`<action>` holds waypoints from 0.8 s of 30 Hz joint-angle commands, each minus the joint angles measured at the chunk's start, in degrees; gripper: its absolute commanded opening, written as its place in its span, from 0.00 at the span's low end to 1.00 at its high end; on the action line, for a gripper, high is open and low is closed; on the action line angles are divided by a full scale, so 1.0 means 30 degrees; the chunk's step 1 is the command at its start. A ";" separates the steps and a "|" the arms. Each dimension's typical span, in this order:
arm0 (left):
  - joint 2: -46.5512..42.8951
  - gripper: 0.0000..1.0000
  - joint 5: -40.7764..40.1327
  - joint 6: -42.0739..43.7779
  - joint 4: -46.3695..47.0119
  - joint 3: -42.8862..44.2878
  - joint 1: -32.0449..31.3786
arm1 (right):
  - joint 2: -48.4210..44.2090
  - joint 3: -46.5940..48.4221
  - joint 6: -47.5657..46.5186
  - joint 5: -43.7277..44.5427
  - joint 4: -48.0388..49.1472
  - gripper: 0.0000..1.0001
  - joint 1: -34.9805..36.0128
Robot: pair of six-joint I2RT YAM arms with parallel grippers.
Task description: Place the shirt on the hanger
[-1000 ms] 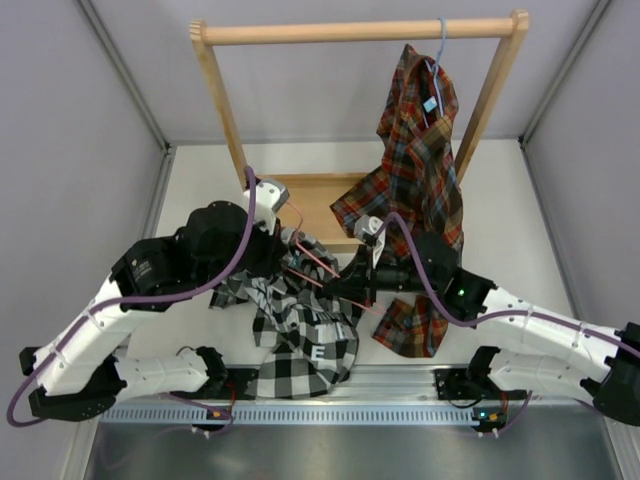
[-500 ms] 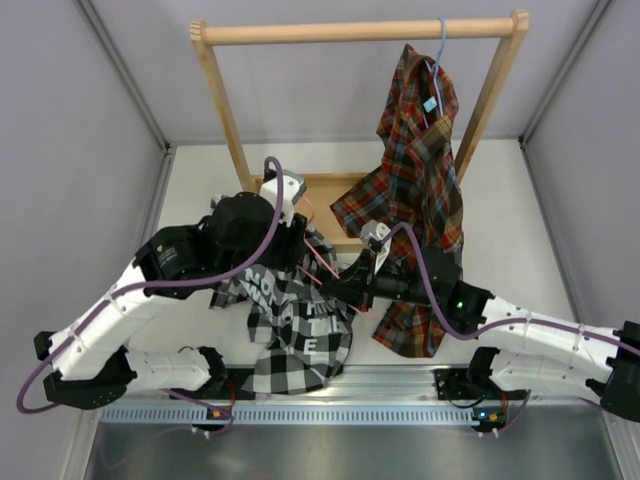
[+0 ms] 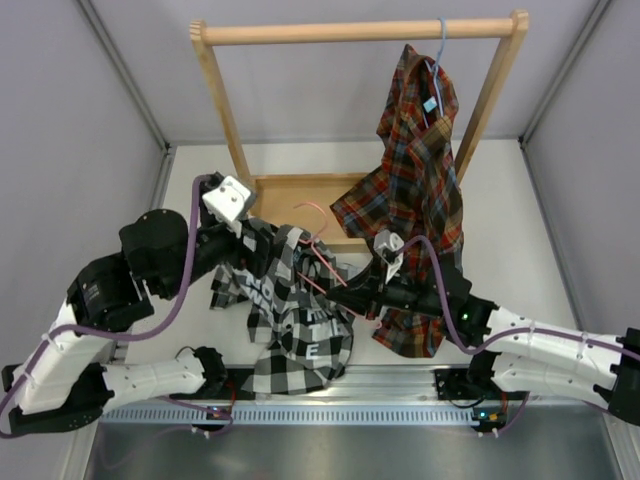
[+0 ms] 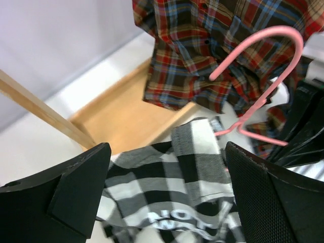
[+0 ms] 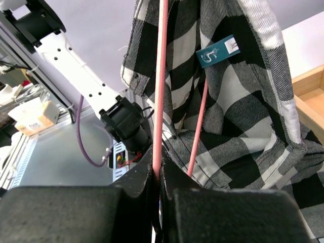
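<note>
The hanger (image 3: 320, 230) will come along with the shirt when I pull it with my left gripper, because the pink hanger's wire goes out of sight into the checked cloth (image 4: 217, 133).
The black-and-white checked shirt (image 3: 298, 325) with white lettering hangs draped over the pink wire hanger (image 3: 322, 258), whose hook (image 4: 263, 58) points toward the rack. My right gripper (image 3: 347, 294) is shut on the hanger's wire (image 5: 161, 101), and in the right wrist view the shirt (image 5: 238, 111) hangs right beyond the jaws. My left gripper (image 3: 260, 243) stands wide open just left of the shirt's upper edge. In the left wrist view the checked cloth (image 4: 172, 187) lies past the gap between its fingers (image 4: 76, 197), untouched.
A wooden rack (image 3: 360, 32) stands at the back on a flat wooden base (image 3: 300, 195). A red, orange and blue plaid shirt (image 3: 420, 170) hangs from it on a light blue hanger (image 3: 441, 45), close behind my right arm. A metal rail (image 3: 400, 385) runs along the near edge.
My left gripper opened, let go of the checked shirt and drew back to the left. The right gripper kept hold of the hanger and shifted slightly toward the near edge.
</note>
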 commanded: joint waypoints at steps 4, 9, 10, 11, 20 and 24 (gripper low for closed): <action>-0.1821 0.98 0.2951 0.9252 0.4104 -0.3647 -0.0063 | -0.1573 -0.0176 0.0117 0.0238 0.2675 0.00 0.0281; -0.3146 0.98 0.7023 1.1955 0.4958 -0.4239 -0.0034 | -0.2277 -0.0293 0.0087 0.0093 0.1737 0.00 0.0281; -0.3117 0.98 0.7523 1.2101 0.4900 -0.4179 -0.0063 | -0.2335 -0.0294 0.0116 0.0005 0.1591 0.00 0.0281; -0.2797 0.98 0.7760 1.2364 0.4638 -0.4092 -0.0063 | -0.2394 -0.0352 0.0175 -0.0083 0.1560 0.00 0.0310; -0.1624 0.87 0.7971 1.3479 0.3669 -0.4472 -0.0034 | -0.2891 -0.0616 -0.0059 -0.1078 0.0801 0.00 0.0281; -0.1301 0.72 0.7294 1.3831 0.3669 -0.4501 -0.0063 | -0.3361 -0.0616 -0.0498 -0.1810 0.0272 0.00 0.0281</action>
